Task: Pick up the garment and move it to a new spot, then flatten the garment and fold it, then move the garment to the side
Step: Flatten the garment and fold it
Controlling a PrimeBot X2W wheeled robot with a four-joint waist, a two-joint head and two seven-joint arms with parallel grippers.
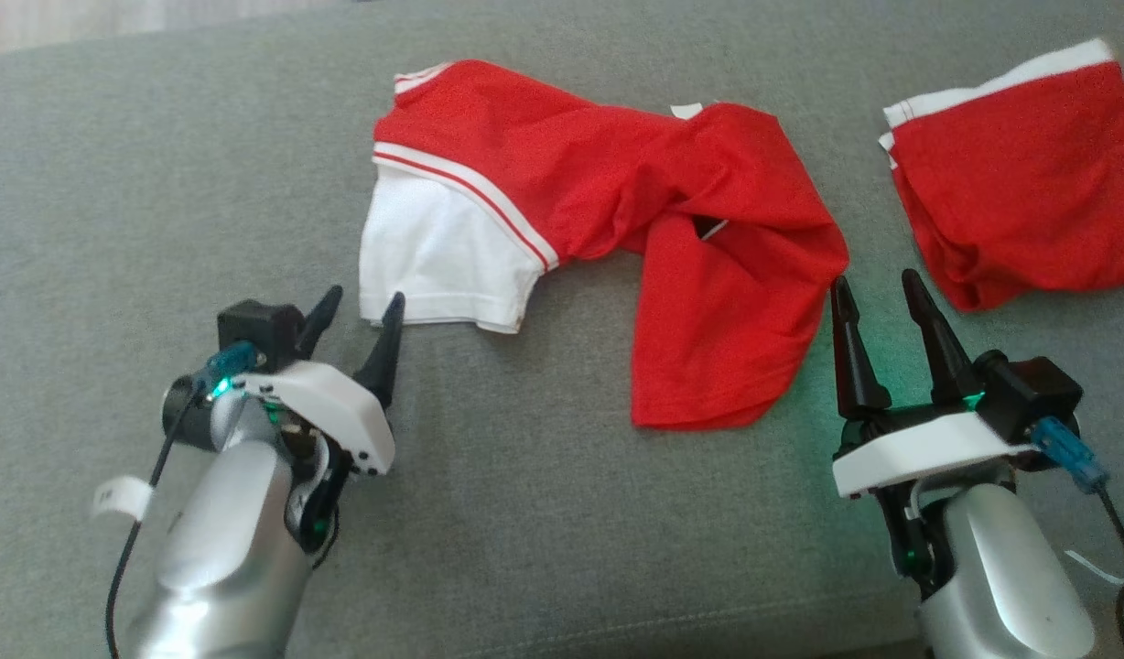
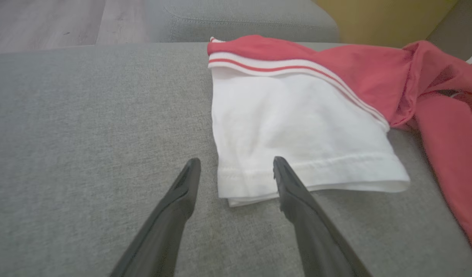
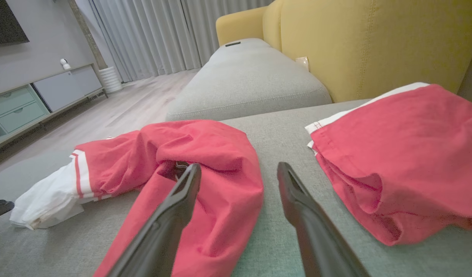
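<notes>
I expect the white end to peel up and show a hidden white sleeve when I lift, because another white edge peeks out under the hem.
A red garment with a white, red-striped end lies crumpled and twisted across the grey sofa seat. Its white end reaches toward my left gripper, which is open at the white hem; one fingertip overlaps the hem in the left wrist view. My right gripper is open beside the garment's red lower edge, its left finger over the red cloth in the right wrist view. The white hem's corner sits between my left gripper's fingers.
A second red garment with a white band lies folded at the right of the seat. A yellow backrest rises behind it, and another grey cushion lies beyond. A floor and a cabinet show far left.
</notes>
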